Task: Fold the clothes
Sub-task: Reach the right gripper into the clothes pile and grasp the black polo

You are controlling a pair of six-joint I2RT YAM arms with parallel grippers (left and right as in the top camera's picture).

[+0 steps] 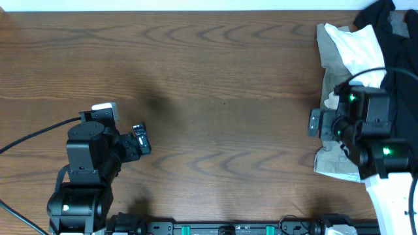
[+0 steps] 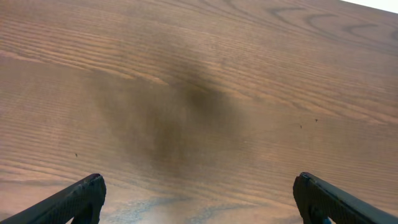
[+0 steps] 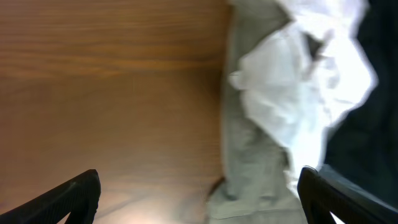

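The black garment lies uncovered (image 3: 380, 127) next to the white garment. My open right gripper keeps going toward the black garment until its fingers close on the black cloth (image 3: 370, 158).
A pile of clothes lies at the table's right edge: a grey-beige garment (image 1: 332, 53), a white garment (image 1: 359, 47) on it, and a black garment (image 1: 398, 46) at the far right. In the right wrist view the grey garment (image 3: 249, 168) lies under the white one (image 3: 298, 87), with the black one (image 3: 367, 130) beside them. My right gripper (image 3: 199, 199) is open above the grey garment's left edge and holds nothing. My left gripper (image 2: 199, 199) is open over bare wood at the front left, far from the clothes.
The brown wooden table (image 1: 209, 98) spans the view. The left arm (image 1: 98, 150) stands at the front left, the right arm (image 1: 366, 130) over the clothes at the right. A black rail (image 1: 222, 228) runs along the front edge.
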